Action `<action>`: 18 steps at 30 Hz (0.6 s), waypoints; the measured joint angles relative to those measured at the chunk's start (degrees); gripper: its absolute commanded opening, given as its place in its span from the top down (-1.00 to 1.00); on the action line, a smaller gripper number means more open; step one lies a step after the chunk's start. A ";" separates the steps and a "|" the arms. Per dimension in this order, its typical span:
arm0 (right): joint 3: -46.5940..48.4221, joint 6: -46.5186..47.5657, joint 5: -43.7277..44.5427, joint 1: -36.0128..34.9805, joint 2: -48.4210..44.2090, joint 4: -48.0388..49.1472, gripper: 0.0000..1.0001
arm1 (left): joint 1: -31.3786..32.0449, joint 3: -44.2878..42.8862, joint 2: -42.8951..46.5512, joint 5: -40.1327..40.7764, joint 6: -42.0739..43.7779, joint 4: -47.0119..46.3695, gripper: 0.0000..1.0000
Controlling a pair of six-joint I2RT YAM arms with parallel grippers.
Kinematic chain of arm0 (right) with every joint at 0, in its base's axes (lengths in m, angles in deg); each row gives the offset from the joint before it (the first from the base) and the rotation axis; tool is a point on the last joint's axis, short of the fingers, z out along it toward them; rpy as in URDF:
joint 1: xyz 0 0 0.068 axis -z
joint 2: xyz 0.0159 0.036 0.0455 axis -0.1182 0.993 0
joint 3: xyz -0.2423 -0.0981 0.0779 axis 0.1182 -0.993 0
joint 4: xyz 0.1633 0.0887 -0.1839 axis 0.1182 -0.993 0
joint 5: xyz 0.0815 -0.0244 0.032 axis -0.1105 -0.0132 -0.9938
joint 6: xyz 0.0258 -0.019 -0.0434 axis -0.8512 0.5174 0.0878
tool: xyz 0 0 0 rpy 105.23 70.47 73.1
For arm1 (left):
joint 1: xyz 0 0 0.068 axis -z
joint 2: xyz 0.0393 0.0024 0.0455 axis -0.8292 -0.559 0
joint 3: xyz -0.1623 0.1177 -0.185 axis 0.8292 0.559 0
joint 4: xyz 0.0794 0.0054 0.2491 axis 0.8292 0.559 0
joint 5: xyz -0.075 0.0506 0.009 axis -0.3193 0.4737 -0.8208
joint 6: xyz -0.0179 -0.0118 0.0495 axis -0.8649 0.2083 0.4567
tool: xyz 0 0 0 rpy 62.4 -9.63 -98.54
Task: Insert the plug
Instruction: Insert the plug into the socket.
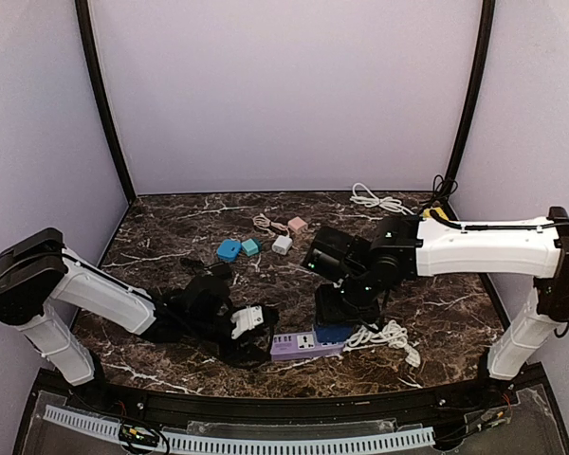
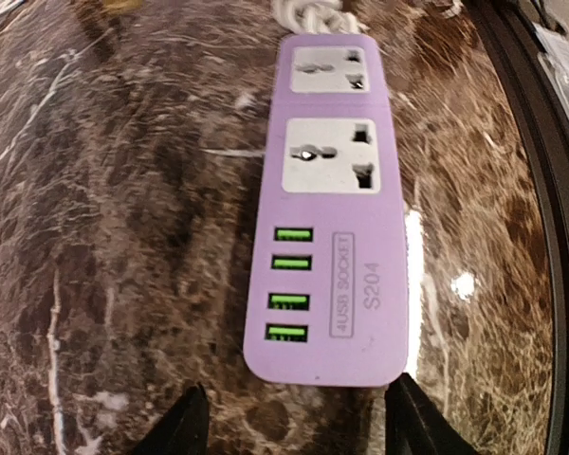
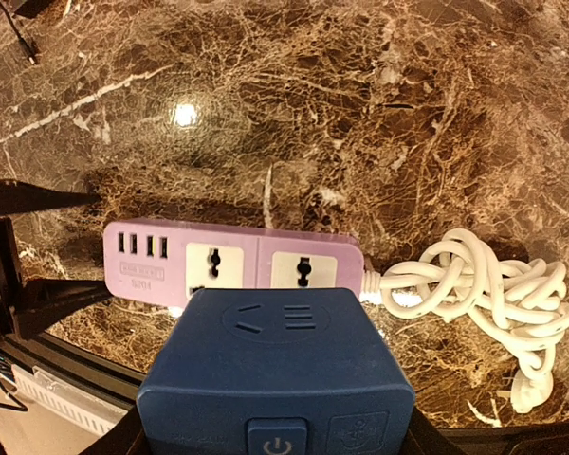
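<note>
The strip's USB end [image 1: 284, 347] lies loose ahead of my left gripper's open fingers. I should grip that USB end before I press the plug into the cable-side socket.
A purple power strip [image 1: 302, 345] lies on the marble table near its front edge, with two sockets and several green USB ports [image 2: 292, 282]. My left gripper [image 1: 258, 339] is at the strip's USB end, and its open jaws [image 2: 301, 424] stand just short of that end without touching it. My right gripper [image 1: 344, 305] is shut on a dark blue plug [image 3: 275, 365], holding it just above the strip [image 3: 229, 260] on its near side. The plug's prongs are hidden. The strip's sockets [image 3: 303, 270] are empty.
The strip's white cable [image 3: 474, 284] lies coiled to its right [image 1: 391, 336]. Small adapters sit mid-table: blue [image 1: 229, 250], teal [image 1: 250, 246], white [image 1: 282, 245] and pink [image 1: 298, 225]. Another white cable [image 1: 379, 201] is at the back. A black frame rail [image 2: 550, 190] runs along the table edge.
</note>
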 measured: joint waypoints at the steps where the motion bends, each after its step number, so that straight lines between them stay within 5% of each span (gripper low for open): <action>1: -0.24 -0.26 0.33 0.00 -0.61 -0.02 1.00 | -1.05 -1.22 0.00 -0.15 0.11 0.87 -0.26; 11: -2.14 -2.58 1.86 0.00 -3.85 -1.11 1.00 | -2.01 -5.81 -4.20 -6.05 0.13 1.18 -0.42; 18: -2.56 -2.78 2.19 0.00 -3.85 -1.66 1.00 | -0.90 -5.81 -6.67 -7.04 0.98 -0.09 0.17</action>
